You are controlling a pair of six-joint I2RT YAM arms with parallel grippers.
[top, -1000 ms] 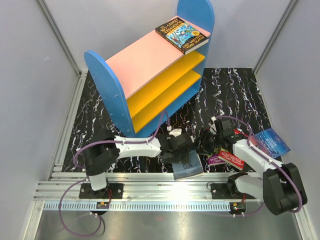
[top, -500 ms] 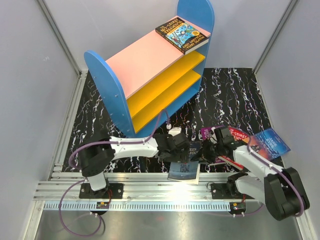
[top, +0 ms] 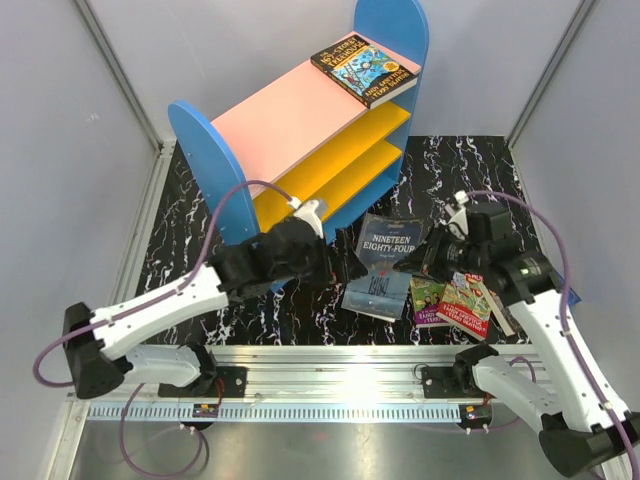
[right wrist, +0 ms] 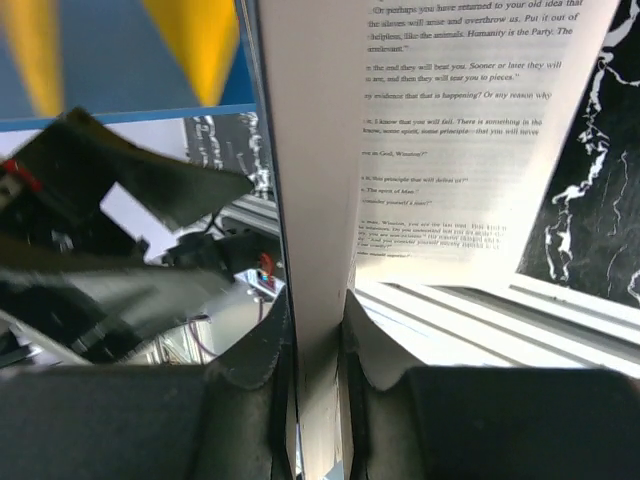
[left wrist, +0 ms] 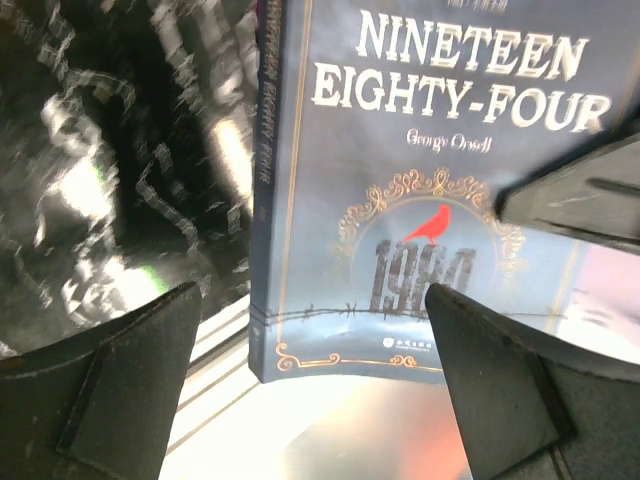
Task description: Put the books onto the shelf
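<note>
The grey-blue book (top: 384,262) isn't keeping its pages closed and flat, because the right gripper's fingers (top: 412,262) clamp only part of its thickness opposite the spine and leave the other pages loose.
The grey-blue "Nineteen Eighty-Four" book (top: 385,262) hangs tilted above the marbled table, in front of the shelf (top: 290,120). My right gripper (top: 432,262) is shut on its right edge. In the right wrist view both jaws (right wrist: 315,330) pinch a block of pages (right wrist: 450,150). My left gripper (top: 340,270) is wide open just left of the book and touches nothing. Its cover (left wrist: 430,180) fills the left wrist view, beyond the spread fingers (left wrist: 130,380). A teal cartoon book (top: 363,68) lies on the pink top board. A red book (top: 465,303) and a purple one (top: 428,298) lie flat under the right arm.
The shelf's blue end panel (top: 205,170) stands close behind the left arm. Its yellow boards (top: 330,175) face the grippers. An aluminium rail (top: 330,370) runs along the near table edge. Grey walls (top: 70,150) close in both sides.
The left gripper has opened a little wider and risen from where the grey-blue book lay. The right gripper has closed on the book and lifted it off the near edge toward the shelf.
</note>
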